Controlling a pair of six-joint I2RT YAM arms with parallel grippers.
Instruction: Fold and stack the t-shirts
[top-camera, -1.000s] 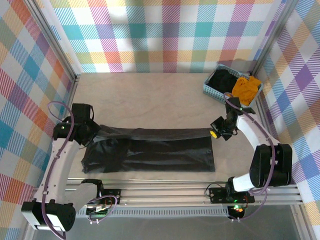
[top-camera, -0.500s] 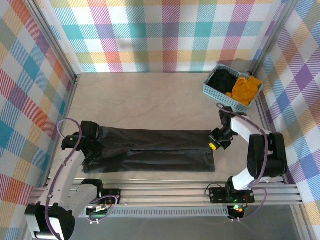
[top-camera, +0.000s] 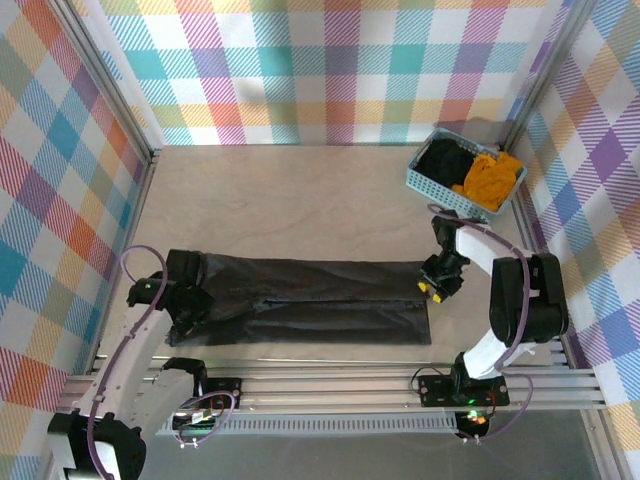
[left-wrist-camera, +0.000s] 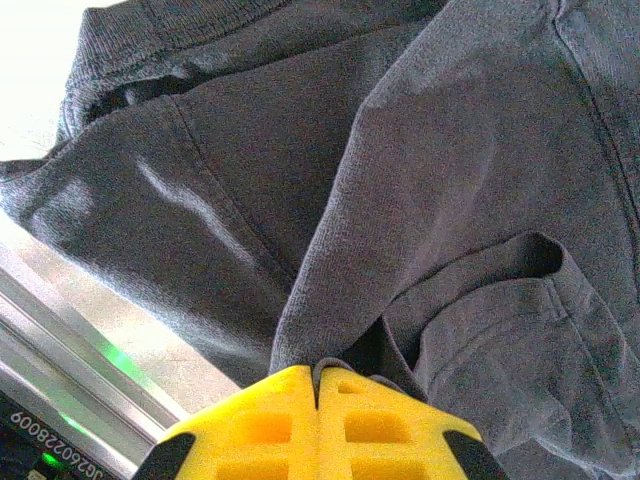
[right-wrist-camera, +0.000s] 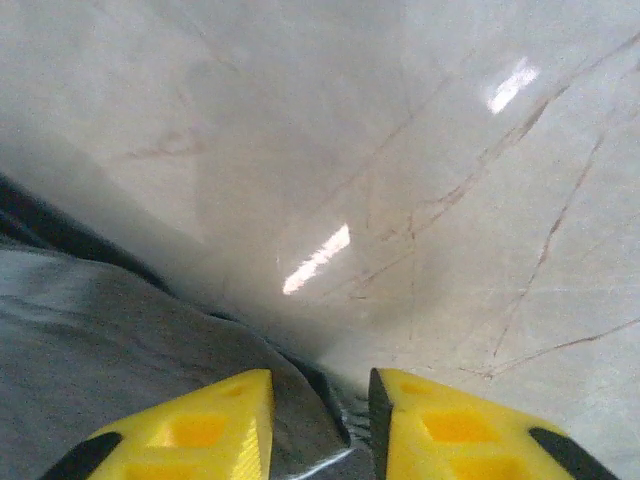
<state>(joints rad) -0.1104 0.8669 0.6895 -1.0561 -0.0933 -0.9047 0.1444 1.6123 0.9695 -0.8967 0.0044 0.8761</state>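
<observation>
My left gripper should open, back away and come down at the sleeve's open cuff (left-wrist-camera: 535, 265), as the grey t-shirt's folded-in sleeve (left-wrist-camera: 505, 365) lies crumpled beside the fold it is pinching.
A dark charcoal-grey t-shirt (top-camera: 310, 300) lies across the near table as a long band folded lengthwise. At its left end, my left gripper (top-camera: 196, 301) is shut on a pinched ridge of cloth. The left wrist view has the yellow fingers (left-wrist-camera: 270, 420) pressed together on the grey t-shirt (left-wrist-camera: 430, 170). My right gripper (top-camera: 433, 284) is low at the shirt's right end. In the right wrist view this gripper (right-wrist-camera: 320, 395) is open, with the shirt's edge (right-wrist-camera: 100, 330) lying between its fingers. A black t-shirt (top-camera: 444, 158) and a mustard-orange t-shirt (top-camera: 488, 176) sit in the basket.
The light blue perforated basket (top-camera: 424, 181) stands at the back right corner. Bare marbled tabletop (top-camera: 300, 200) stretches behind the shirt. Plaid walls enclose three sides, and an aluminium rail (top-camera: 330, 385) runs along the near edge close to the shirt.
The raised upper layer of the shirt has come down flat onto the lower one. Both grippers sank toward the table, the left one drawing nearer and slightly right.
</observation>
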